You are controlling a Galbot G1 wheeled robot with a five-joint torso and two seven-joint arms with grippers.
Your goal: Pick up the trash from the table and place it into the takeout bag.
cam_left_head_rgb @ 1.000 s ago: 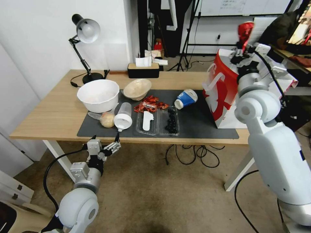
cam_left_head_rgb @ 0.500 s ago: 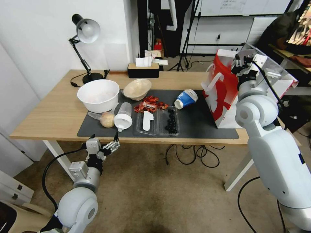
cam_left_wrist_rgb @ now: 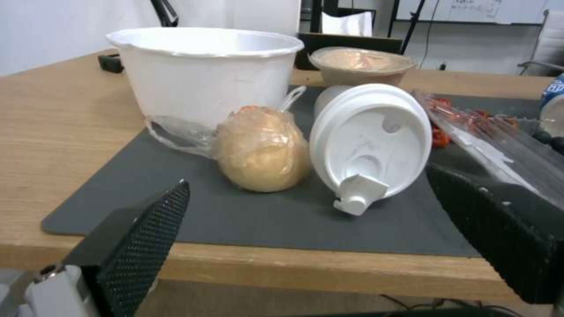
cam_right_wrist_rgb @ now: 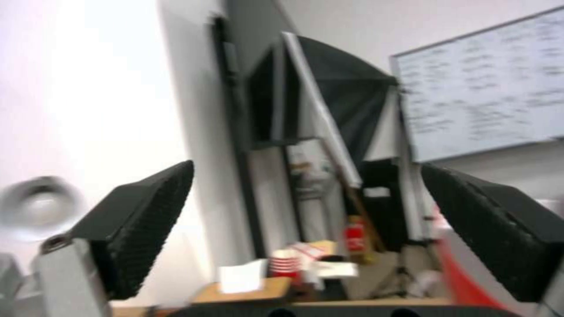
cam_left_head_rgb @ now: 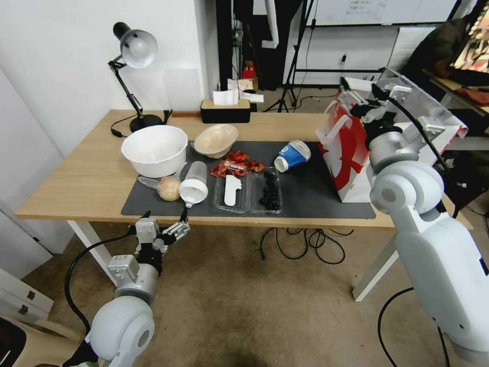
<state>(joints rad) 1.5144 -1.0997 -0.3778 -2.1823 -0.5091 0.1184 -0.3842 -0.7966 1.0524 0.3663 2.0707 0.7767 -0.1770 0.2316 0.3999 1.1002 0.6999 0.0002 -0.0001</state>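
The pale lid (cam_left_head_rgb: pixel 301 148) still covers the wide end of the blue-and-white paper cup (cam_left_head_rgb: pixel 293 156). I therefore expect the lid to come along when I lift the cup.
On the table (cam_left_head_rgb: pixel 76 178), trash lies on the dark mat: a blue-and-white paper cup (cam_left_head_rgb: pixel 293 154) on its side, red crayfish shells (cam_left_head_rgb: pixel 237 164), a tan bowl (cam_left_head_rgb: pixel 216 139), a clear lidded cup (cam_left_head_rgb: pixel 194 183) and a beige lump (cam_left_head_rgb: pixel 168 188). The red-and-white takeout bag (cam_left_head_rgb: pixel 346 148) stands at the mat's right end. My right gripper (cam_left_head_rgb: pixel 362 102) hangs open and empty over the bag's top edge; its wrist view shows the right gripper (cam_right_wrist_rgb: pixel 306 229) with nothing between the fingers. Below the table's front edge, my left gripper (cam_left_head_rgb: pixel 163 232) is open, facing the lump (cam_left_wrist_rgb: pixel 261 154) and the cup's lid (cam_left_wrist_rgb: pixel 370 141).
A big white bowl (cam_left_head_rgb: pixel 154 149) sits left of the tan bowl. Clear trays with dark berries (cam_left_head_rgb: pixel 247 192) lie near the front edge. A desk lamp (cam_left_head_rgb: pixel 133 51) and tissue box (cam_left_head_rgb: pixel 225 109) stand at the back. Cables (cam_left_head_rgb: pixel 305 239) lie on the floor.
One second ago my right gripper held a red can high above the bag; the can has left it, and the gripper has come down and shifted left. The left arm stayed put.
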